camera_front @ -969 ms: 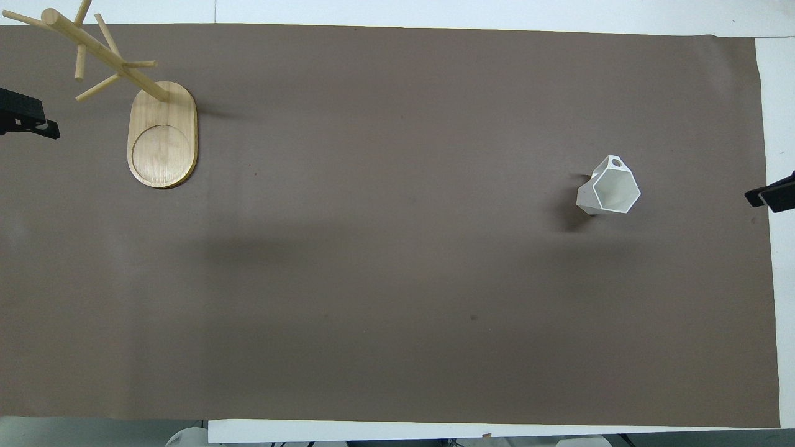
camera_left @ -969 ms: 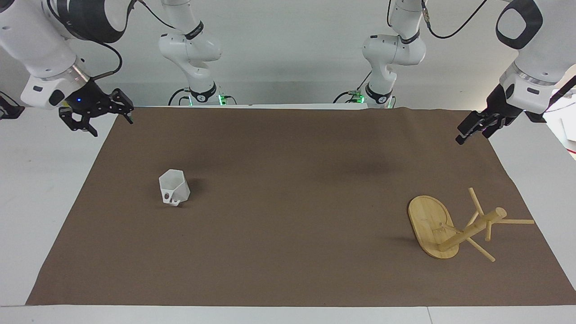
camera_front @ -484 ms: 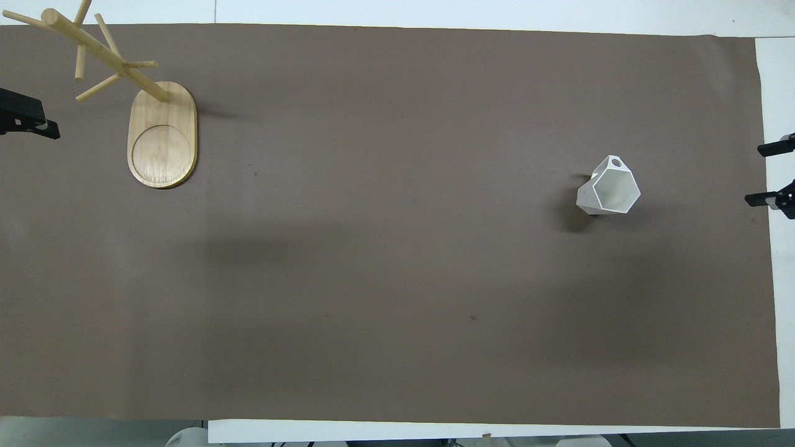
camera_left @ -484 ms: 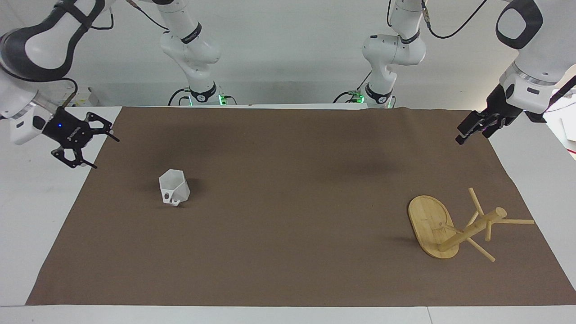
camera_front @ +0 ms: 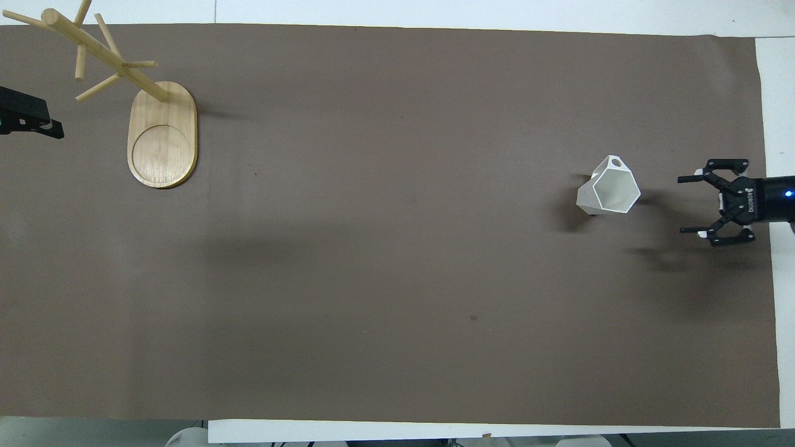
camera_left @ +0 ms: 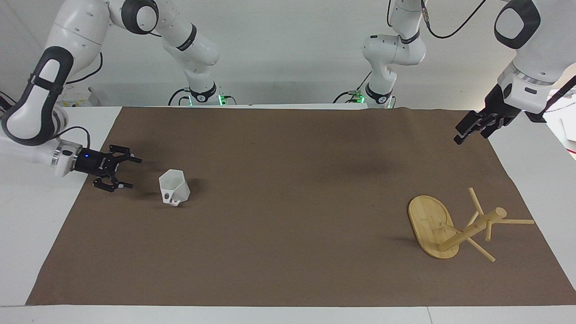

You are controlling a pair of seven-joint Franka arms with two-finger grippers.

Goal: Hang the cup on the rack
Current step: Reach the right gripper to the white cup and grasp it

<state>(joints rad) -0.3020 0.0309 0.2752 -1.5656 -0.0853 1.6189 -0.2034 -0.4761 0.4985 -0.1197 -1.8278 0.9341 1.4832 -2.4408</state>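
Note:
My right gripper needs to keep going toward the white faceted cup until its open fingers are on both sides of the cup's body. The fingers point level at the cup across clear mat.
The white faceted cup stands upright on the brown mat toward the right arm's end, its holed handle on the side away from the robots; it also shows in the overhead view. My right gripper is open, low over the mat, level with the cup and a short gap from it, fingers pointing at it; it also shows in the overhead view. The bamboo rack stands upright on its oval base toward the left arm's end. My left gripper waits in the air over that end's mat edge.
The brown mat covers most of the white table. The arm bases stand at the robots' edge of the table.
My right gripper has come down from over the table's corner to just above the mat beside the cup, turning its open fingers toward it. The left gripper has barely moved.

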